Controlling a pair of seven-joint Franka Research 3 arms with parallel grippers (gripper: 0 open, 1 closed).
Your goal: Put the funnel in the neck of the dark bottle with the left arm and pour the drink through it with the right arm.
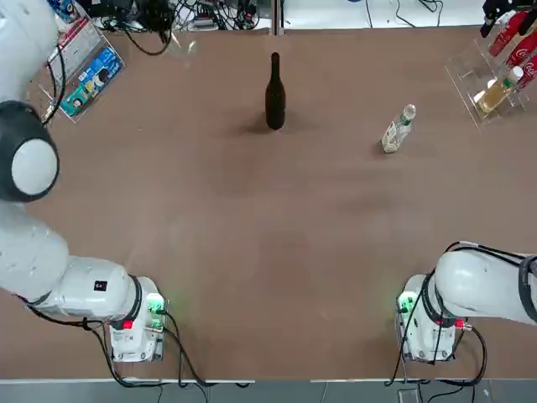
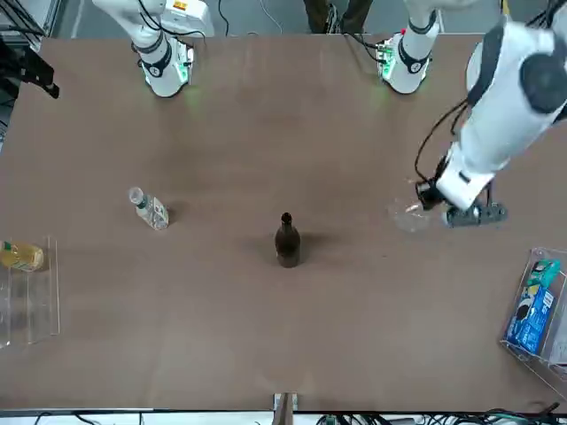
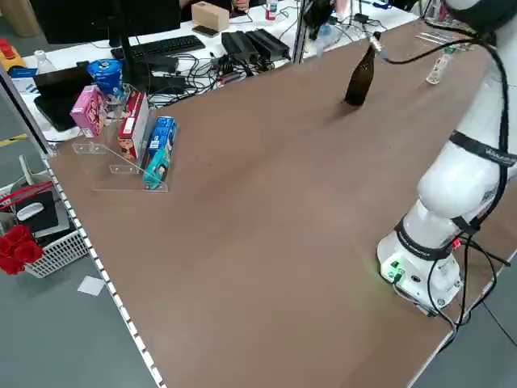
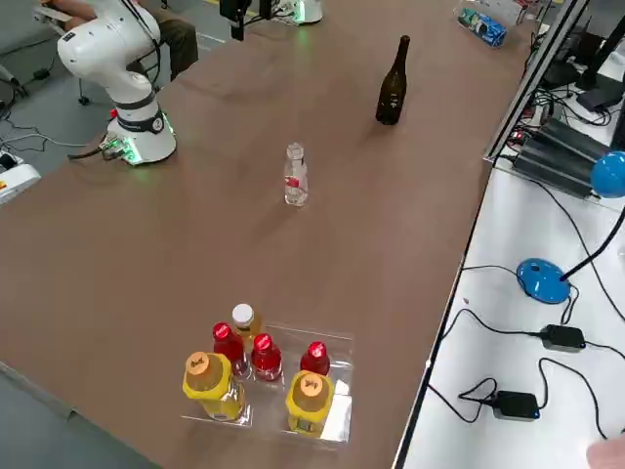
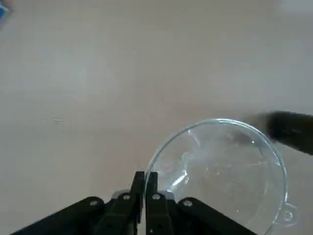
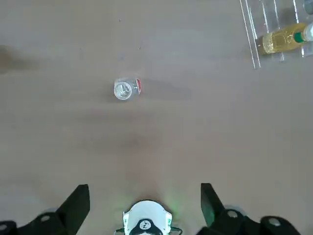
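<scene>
The drink [image 2: 149,209] has a see-through ring [image 6: 123,90] on top, so I should expect the drink's opening to be open and uncapped when I tip the drink over the funnel.
The clear funnel [image 5: 222,171] hangs above the table, and my left gripper [image 5: 145,180] is shut on its rim. In the front view the funnel [image 2: 409,215] and left gripper [image 2: 427,204] are off to the robot's left of the dark bottle [image 2: 286,241]. That bottle [image 1: 274,96] stands upright at the far middle of the table with nothing in its neck. The drink [image 1: 398,128], a small clear bottle, stands upright to its right. My right gripper [image 6: 144,198] is open and empty, high above the table, well out from its own base.
A clear rack [image 1: 495,75] with red cola bottles and a yellowish drink stands at the back right corner. Another rack [image 1: 84,71] with boxes sits at the back left. Cables [image 1: 168,13] run along the far edge.
</scene>
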